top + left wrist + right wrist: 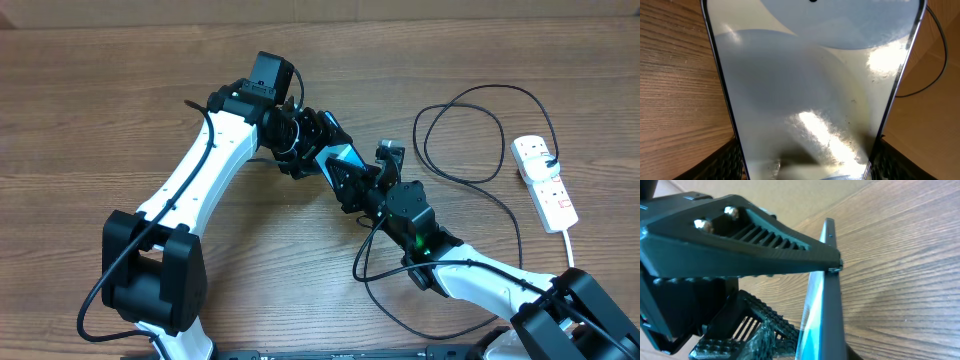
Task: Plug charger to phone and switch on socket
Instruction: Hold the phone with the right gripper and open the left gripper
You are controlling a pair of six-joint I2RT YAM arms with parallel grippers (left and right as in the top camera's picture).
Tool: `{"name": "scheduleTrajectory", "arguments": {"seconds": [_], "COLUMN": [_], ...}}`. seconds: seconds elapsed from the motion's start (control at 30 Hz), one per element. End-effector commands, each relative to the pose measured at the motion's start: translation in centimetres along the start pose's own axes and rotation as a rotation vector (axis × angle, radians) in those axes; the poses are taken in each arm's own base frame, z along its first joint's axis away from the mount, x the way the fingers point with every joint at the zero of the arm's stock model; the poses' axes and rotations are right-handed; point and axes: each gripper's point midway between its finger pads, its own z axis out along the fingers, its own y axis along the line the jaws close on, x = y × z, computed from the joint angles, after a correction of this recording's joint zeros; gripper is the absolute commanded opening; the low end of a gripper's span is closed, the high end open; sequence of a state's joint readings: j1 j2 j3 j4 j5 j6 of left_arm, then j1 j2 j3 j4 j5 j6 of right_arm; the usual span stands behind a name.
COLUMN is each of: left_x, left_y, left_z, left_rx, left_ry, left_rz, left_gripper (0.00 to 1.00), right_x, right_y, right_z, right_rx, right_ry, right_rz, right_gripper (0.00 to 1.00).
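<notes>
My left gripper is spanning the phone across its long edges [721, 70], so my right gripper should hold the phone while my left gripper backs off and pinches the phone's far end [331, 118] face-to-face.
The phone [345, 158], slim with a blue-cyan screen, is held off the table at the centre. My left gripper [322, 150] is shut on it. In the left wrist view the glossy screen [810, 90] fills the frame, pinched between both fingers [730, 162]. My right gripper [362, 188] is at the phone's near end. In the right wrist view the phone's edge [832, 305] stands between that gripper's fingers [762, 332], with a narrow gap on the screen side. The charger [416, 135], a thin black cable, loops on the table toward the socket [545, 182]. Its connector tip is hidden.
The white power strip lies at the far right with its thick white cord [571, 240] running toward the front edge. Cable loops cross the table right of centre and under my right arm [470, 275]. A stretch of black cable [944, 55] shows beside the phone.
</notes>
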State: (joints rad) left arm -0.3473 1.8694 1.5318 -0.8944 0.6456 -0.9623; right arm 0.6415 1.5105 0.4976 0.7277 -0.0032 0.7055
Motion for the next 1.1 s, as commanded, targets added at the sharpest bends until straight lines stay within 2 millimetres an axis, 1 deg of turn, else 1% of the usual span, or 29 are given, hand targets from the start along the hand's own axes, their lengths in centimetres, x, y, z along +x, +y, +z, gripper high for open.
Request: {"name": "scheduleTrajectory", "arguments": {"seconds": [0.0, 0.13, 0.23, 0.33, 0.53, 0.67, 0.77, 0.8, 0.93, 0.97, 1.07], "left_x": [-0.1, -0.1, -0.1, -0.1, -0.1, -0.1, -0.1, -0.1, -0.3, -0.5, -1.2], "left_y": [-1.0, -1.0, -1.0, -0.9, -0.9, -0.9, -0.9, -0.9, -1.2, -1.3, -1.5], "left_z": [-0.2, -0.2, -0.2, -0.2, -0.2, -0.2, -0.2, -0.2, -0.2, -0.3, -0.8], "left_rx": [0.015, 0.014, 0.014, 0.013, 0.012, 0.011, 0.011, 0.011, 0.022, 0.029, 0.046], "left_ry": [-0.007, -0.007, -0.008, -0.009, -0.008, -0.007, -0.008, -0.008, -0.017, -0.024, -0.040], "left_rz": [0.044, 0.044, 0.047, 0.047, 0.046, 0.050, 0.060, 0.061, 0.093, 0.112, 0.140], "left_gripper": [0.58, 0.57, 0.57, 0.58, 0.59, 0.67, 0.76, 0.81, 0.93, 1.00, 1.00], "right_x": [-0.5, -0.5, -0.5, -0.5, -0.5, -0.5, -0.5, -0.5, -0.5, -0.5, -0.6], "right_y": [1.0, 1.1, 1.1, 1.1, 1.1, 1.1, 1.1, 1.1, 1.1, 1.1, 1.0], "right_z": [0.3, 0.3, 0.3, 0.3, 0.3, 0.3, 0.3, 0.3, 0.3, 0.3, 0.3], "right_rx": [-0.031, -0.036, -0.036, -0.036, -0.036, -0.036, -0.036, -0.036, -0.037, -0.038, -0.036], "right_ry": [-0.008, -0.004, -0.004, -0.004, -0.004, -0.005, -0.005, -0.004, -0.004, -0.002, -0.004], "right_rz": [-0.001, -0.001, -0.001, -0.001, -0.001, 0.002, 0.002, 0.002, 0.004, 0.014, 0.091], "right_gripper": [0.26, 0.22, 0.15, 0.11, 0.06, 0.05, 0.05, 0.04, 0.04, 0.04, 0.04]}}
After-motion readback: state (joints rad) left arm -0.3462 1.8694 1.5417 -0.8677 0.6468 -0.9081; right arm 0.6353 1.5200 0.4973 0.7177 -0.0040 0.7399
